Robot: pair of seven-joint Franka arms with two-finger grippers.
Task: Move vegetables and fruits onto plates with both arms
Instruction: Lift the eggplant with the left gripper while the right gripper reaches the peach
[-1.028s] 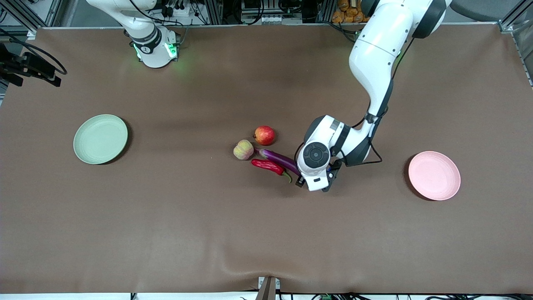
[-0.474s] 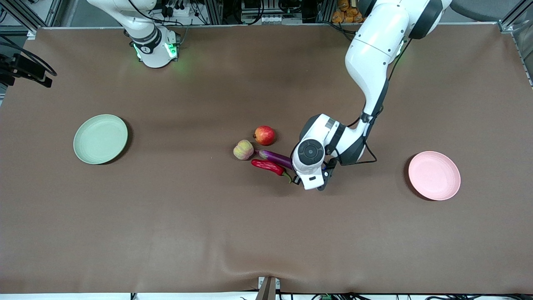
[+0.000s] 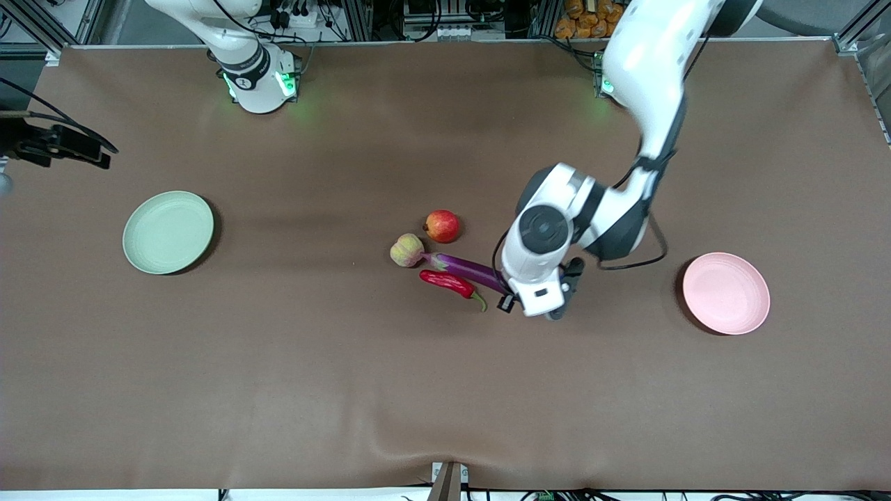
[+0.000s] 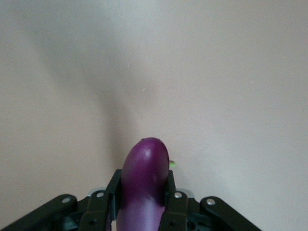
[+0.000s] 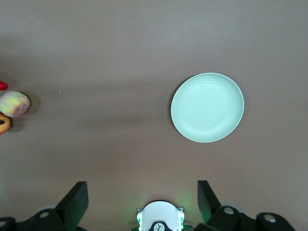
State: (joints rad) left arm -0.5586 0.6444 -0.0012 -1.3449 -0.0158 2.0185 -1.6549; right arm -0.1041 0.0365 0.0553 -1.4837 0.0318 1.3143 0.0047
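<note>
The mat is clear from the green plate to the peach-like fruit [image 3: 406,250], so the robot's right gripper should keep going toward the fruit and close once its fingers are on either side of it.
My left gripper [image 4: 143,182] is shut on the thick end of the purple eggplant [image 4: 144,163]. In the front view its hand [image 3: 537,292] covers that end, and the rest of the eggplant [image 3: 466,268] reaches toward the peach-like fruit [image 3: 407,250]. The red chili [image 3: 449,281] lies beside the eggplant, nearer the front camera. The red fruit [image 3: 443,226] sits just farther off. The pink plate [image 3: 726,293] is at the left arm's end and the green plate [image 3: 168,232] at the right arm's end. My right gripper [image 5: 142,186] is open and empty, high over the table near the green plate [image 5: 207,107].
The right arm's green-lit base [image 3: 259,82] stands at the table's far edge. The brown mat [image 3: 445,390] covers the whole table. A dark cabled piece [image 3: 59,146] hangs at the right arm's end of the view.
My left hand moved in over the eggplant's thick end, then rose and drew back a little toward the pink plate with the eggplant gripped. The chili shifted slightly.
</note>
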